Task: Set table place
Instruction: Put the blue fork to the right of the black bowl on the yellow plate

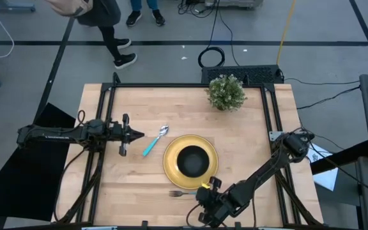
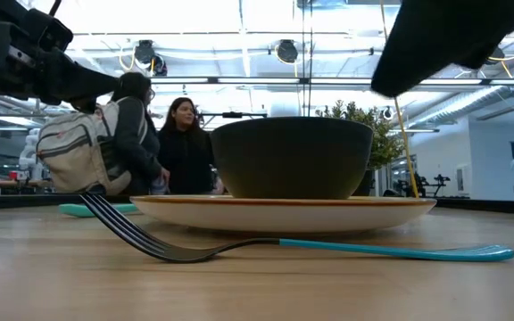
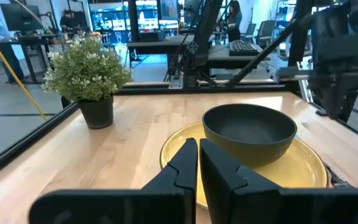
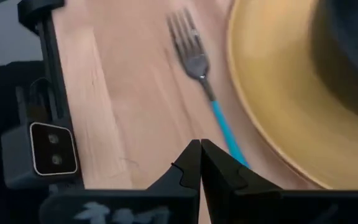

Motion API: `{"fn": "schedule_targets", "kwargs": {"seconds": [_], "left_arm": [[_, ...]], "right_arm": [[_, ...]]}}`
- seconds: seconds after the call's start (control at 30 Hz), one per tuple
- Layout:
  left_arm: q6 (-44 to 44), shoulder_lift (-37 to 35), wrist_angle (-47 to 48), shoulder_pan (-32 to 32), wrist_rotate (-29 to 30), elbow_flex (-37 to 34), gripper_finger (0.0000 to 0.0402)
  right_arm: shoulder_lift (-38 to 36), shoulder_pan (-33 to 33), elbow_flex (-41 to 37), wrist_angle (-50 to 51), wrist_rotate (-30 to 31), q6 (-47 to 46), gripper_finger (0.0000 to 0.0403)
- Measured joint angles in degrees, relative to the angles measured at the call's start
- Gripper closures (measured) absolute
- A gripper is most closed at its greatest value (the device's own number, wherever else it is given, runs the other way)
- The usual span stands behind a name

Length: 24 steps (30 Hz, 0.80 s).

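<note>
My right gripper is closed and crooked above the fork's handle end (image 2: 496, 253). Next, I open it, straighten it to line up and take hold of the handle nearer the tines (image 2: 318, 243).
A yellow plate (image 1: 171, 169) lies on the table (image 1: 248, 128) with a black bowl (image 1: 192, 160) standing in it. A spoon (image 1: 154, 140) with a turquoise handle lies flat to the plate's left. A fork (image 1: 183, 193) with a turquoise handle (image 2: 391, 251) lies flat along the plate's near side, tines toward the table's left. My right gripper (image 4: 199, 152) is shut, above the fork's handle end and clear of it (image 1: 203, 193). My left gripper (image 3: 199, 155) (image 1: 139, 135) is shut and empty, just left of the spoon, pointing at the plate (image 3: 303, 168) and bowl (image 3: 248, 127).
A small green potted plant (image 1: 226, 91) stands at the table's far edge, right of middle. A small grey camera box (image 4: 45, 149) sits on the black frame at the near edge, close to the fork. People stand in the room beyond the far edge (image 2: 181, 143).
</note>
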State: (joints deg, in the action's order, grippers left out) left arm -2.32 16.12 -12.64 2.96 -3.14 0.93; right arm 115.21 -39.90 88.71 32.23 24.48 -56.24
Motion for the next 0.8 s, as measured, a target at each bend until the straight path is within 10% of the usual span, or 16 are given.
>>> {"fn": "schedule_targets", "kwargs": {"seconds": [0.8], "left_arm": [[0.08, 0.0, 0.88, -0.04, 0.02, 0.0, 0.0378]], "right_arm": [[2.61, 2.8, -0.07, -2.91, -9.79, 13.31, 0.0399]]}}
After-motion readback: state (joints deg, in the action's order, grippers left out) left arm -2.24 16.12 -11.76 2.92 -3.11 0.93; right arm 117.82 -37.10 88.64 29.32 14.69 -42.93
